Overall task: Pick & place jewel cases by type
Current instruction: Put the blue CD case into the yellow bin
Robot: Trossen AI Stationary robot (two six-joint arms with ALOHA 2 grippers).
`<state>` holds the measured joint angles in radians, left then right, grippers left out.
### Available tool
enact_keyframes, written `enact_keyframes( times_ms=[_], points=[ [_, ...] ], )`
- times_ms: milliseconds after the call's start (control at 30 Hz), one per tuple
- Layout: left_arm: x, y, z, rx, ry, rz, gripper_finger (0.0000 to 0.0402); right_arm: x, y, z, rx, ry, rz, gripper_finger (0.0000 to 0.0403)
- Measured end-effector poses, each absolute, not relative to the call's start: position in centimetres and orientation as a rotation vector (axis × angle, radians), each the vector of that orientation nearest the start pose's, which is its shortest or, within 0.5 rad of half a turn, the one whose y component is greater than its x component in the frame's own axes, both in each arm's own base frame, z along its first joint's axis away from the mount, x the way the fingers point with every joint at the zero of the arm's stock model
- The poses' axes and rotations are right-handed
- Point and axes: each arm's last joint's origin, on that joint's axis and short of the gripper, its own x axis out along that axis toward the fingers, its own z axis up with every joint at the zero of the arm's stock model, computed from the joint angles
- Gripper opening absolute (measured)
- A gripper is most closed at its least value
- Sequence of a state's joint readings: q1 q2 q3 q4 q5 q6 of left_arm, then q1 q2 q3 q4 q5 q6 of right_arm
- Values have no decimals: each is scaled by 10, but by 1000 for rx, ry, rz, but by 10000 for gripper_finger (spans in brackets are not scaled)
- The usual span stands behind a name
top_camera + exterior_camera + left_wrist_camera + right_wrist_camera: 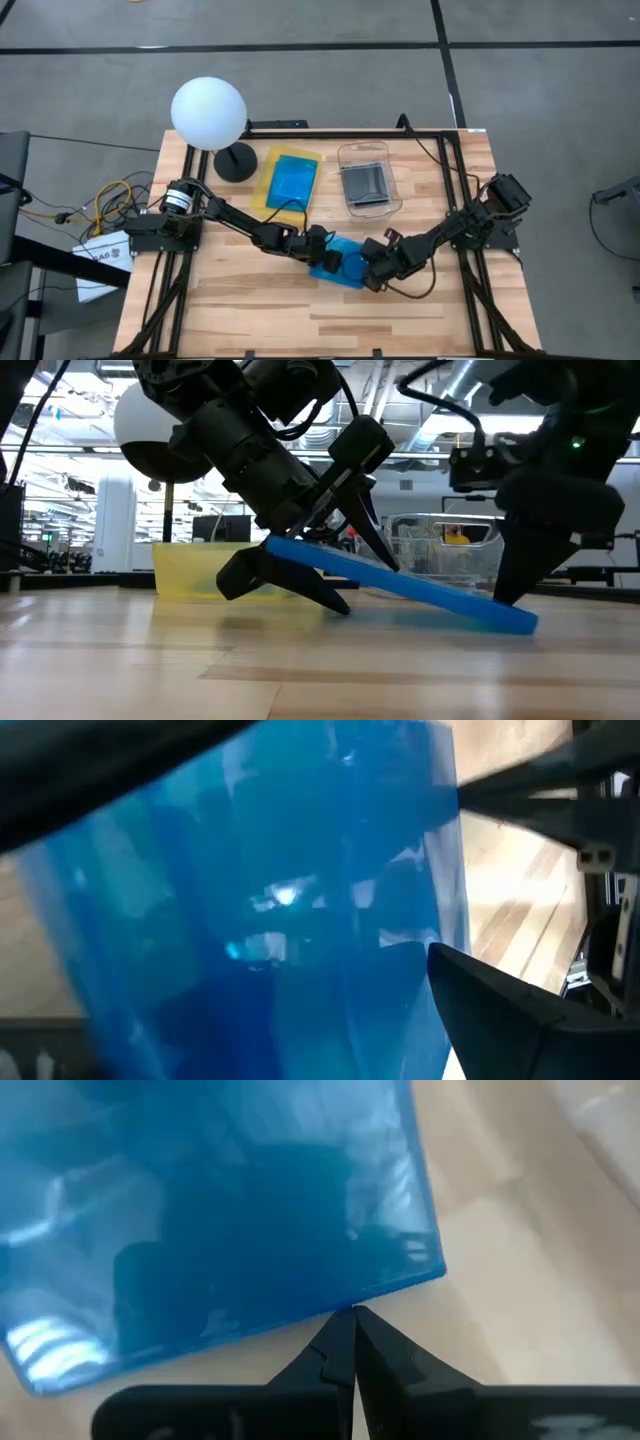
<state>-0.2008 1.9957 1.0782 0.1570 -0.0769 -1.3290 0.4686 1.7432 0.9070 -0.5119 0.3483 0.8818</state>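
My right gripper's fingers touch the blue case's low end (516,619). My left gripper should grip the case's raised end (282,546), and my right one move away, before I lift.
A bright blue jewel case (340,265) sits tilted at the middle of the wooden table (300,320). In the low view one end of the case (430,595) is raised and the other end is down on the wood. My left gripper (322,250) is at the raised end, open, with one finger under the case and one over it. My right gripper (368,272) is shut, with its tips at the case's low end. Another blue jewel case (293,180) lies in the yellow tray (272,165). A grey jewel case (365,183) lies in the clear container (392,205). My left gripper straddles the case's raised end (285,550), slanting down from the table's left side. The lower finger (290,585) lies under the case and bears it; the upper finger (375,535) reaches down onto its top face. The case slopes down to its other end on the table. My right gripper sets its shut fingertips (352,1325) against the case's edge near a corner (385,1292), slanting down from the table's right side. That low end (515,622) rests on the wood under the tips.
A white globe lamp (208,112) on a black base (236,162) stands at the far left, beside the yellow tray. Tray and clear container sit along the far edge. Bare wood lies between the arms and the near edge.
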Motion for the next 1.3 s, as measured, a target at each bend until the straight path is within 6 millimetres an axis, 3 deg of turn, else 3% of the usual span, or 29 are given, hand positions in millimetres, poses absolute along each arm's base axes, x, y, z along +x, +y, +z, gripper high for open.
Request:
enact_keyframes(
  times_ms=[367,667,933,1300],
  points=[
    [389,-76,119,-1149,694,390,253,271,119,129,277,1177,-419,0],
    [390,-76,119,-1160,688,368,158,257,118,137,266,1359,-309,0],
    [398,-76,130,-1210,605,247,114,233,113,180,229,1458,-311,0],
    [402,-76,165,-1269,483,74,54,202,106,243,446,1461,-149,0]
  ],
)
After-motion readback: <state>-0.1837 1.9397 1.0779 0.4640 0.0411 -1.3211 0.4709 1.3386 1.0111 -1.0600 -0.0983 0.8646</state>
